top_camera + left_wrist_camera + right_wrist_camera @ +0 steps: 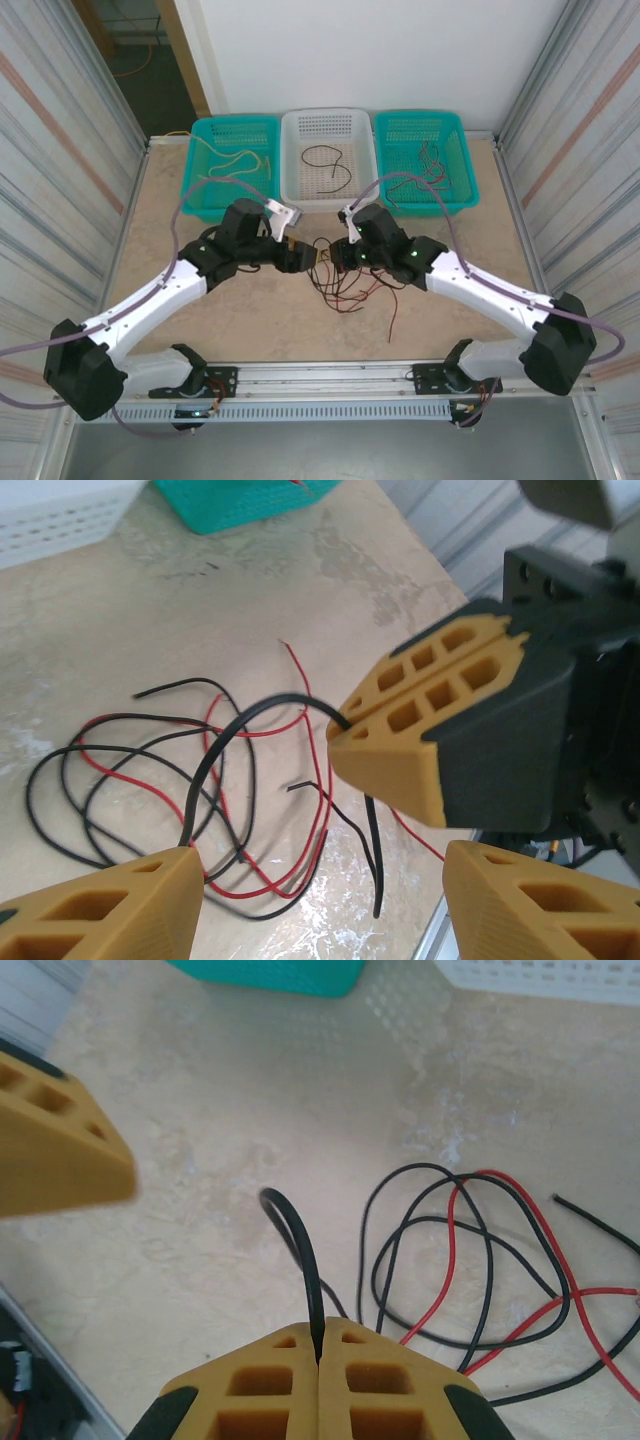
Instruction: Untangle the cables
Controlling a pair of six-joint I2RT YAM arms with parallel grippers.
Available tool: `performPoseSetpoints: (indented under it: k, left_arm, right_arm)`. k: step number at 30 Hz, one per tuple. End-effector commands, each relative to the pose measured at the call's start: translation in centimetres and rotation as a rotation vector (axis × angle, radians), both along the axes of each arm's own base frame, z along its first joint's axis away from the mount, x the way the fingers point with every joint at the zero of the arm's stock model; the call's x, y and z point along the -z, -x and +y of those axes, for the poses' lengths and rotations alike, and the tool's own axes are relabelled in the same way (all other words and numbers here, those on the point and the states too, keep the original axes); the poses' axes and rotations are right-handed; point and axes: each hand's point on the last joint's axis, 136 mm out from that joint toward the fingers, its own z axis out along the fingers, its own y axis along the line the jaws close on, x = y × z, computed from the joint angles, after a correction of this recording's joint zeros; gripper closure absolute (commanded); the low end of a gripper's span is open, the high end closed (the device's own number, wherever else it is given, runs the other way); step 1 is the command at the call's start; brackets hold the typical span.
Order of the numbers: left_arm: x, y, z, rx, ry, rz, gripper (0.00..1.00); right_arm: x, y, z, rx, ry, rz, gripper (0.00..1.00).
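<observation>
The cable's arch point(270, 701) stands in front of my left gripper's open fingers, so my right gripper should keep hold of the black cable until my left gripper closes on it.
A loose tangle of red and black cables point(345, 287) lies on the table mid-way between the arms. My right gripper point(320, 1348) is shut on a thicker black cable point(303, 1245), which arches up from between its fingertips. In the left wrist view, that same black cable point(235, 730) curves from the right gripper's shut fingers point(420, 720) down to my left finger point(110, 905), and its free end hangs below. My left gripper point(320, 910) is open right next to the right one, with nothing pinched. The tangle point(150, 780) lies on the table beyond it.
Three baskets line the far edge: a teal basket point(205, 195) holding yellow wires, a white basket point(293, 190) holding a black wire, and a teal basket point(462, 195) with red wires. Metal walls flank the table.
</observation>
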Motion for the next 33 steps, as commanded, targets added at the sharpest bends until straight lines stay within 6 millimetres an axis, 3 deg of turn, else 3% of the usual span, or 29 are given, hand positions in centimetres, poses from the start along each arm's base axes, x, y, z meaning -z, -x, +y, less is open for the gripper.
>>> performPoseSetpoints:
  k: [1,11,14,19,22,25,28,33]
  left_arm:
    - [0.6,-0.2,-0.8,0.029,0.033,-0.009,0.37]
    - [2.4,-0.9,-3.2,0.065,0.107,0.015,0.47]
    - [2.6,-1.0,-3.5,0.066,0.127,0.01,0.64]
    - [1.2,-1.5,-3.4,0.053,0.14,-0.048,0.97]
    - [-0.4,-1.6,-3.2,0.048,0.128,-0.084,1.0]
    - [-2.6,-1.6,-2.7,0.024,0.124,-0.123,1.0]
    - [-5.1,-1.7,-1.9,-0.025,0.112,-0.183,1.0]
    - [-8.4,-2.2,-0.1,-0.144,0.037,-0.239,1.0]
  right_arm:
    - [-1.8,0.2,-0.6,-0.002,-0.065,-0.036,1.0]
    - [-4.5,0.7,-1.7,0.001,-0.154,-0.057,1.0]
    - [-5.3,0.5,-2.0,0.008,-0.18,-0.064,1.0]
    - [-5.4,0.3,-2.7,0.019,-0.187,-0.064,1.0]
    - [-5.0,-0.1,-3.1,0.045,-0.172,-0.063,1.0]
    - [-4.2,-0.5,-3.6,0.089,-0.147,-0.046,0.83]
    - [-2.9,-0.6,-4.2,0.127,-0.104,-0.011,0.54]
    - [-1.9,0.9,-3.8,0.095,-0.073,0.001,0.32]
